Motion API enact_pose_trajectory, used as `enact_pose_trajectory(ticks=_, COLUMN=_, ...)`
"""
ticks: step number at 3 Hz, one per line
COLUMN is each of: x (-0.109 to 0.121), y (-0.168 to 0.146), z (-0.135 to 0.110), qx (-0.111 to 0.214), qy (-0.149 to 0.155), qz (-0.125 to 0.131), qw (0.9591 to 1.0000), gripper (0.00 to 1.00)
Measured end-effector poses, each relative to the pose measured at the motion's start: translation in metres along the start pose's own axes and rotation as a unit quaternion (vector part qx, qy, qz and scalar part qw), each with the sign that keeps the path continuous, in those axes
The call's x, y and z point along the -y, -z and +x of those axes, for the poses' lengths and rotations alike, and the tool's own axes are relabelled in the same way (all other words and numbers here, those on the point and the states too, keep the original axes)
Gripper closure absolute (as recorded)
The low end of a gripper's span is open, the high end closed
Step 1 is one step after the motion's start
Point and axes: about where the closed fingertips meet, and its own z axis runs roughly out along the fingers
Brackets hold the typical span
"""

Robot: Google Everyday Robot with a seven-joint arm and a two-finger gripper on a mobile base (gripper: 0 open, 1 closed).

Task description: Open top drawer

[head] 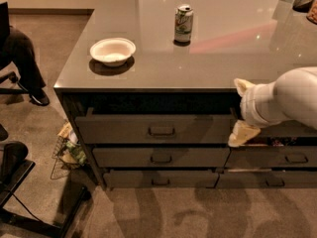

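Observation:
The counter edge (231, 88) is level with my gripper's upper finger, so I should move back, come in lower and hook the front of the top drawer from the dark gap (209, 107).
The top drawer (124, 128) is the wide dark grey front just under the counter top, with a small rectangular metal handle (161, 131) at its centre. It stands a little way out, with a dark gap above its front. My gripper (240, 110) comes in from the right on a pale arm and sits at the drawer's right end, well right of the handle. Its two cream fingers are spread, one (242, 87) by the counter edge and one (241, 134) lower down. It holds nothing.
A white bowl (113, 51) and a drink can (183, 24) stand on the grey counter (223, 58). Two shallower drawers (161, 157) lie below, narrower ones (296, 157) to the right. A wire basket (67, 152), a chair base (20, 182) and a seated person's leg (25, 63) are on the left.

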Motion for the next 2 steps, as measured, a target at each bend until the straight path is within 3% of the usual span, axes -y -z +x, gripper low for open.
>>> enact_pose_trajectory(ticks=1, x=0.02, y=0.001, z=-0.008, qx=0.014, qy=-0.003, qz=0.04, qw=0.9991, gripper=0.0)
enact_pose_trajectory(ticks=2, x=-0.001, y=-0.006, z=-0.011, qx=0.006, qy=0.001, qz=0.01, qw=0.9999, gripper=0.0)
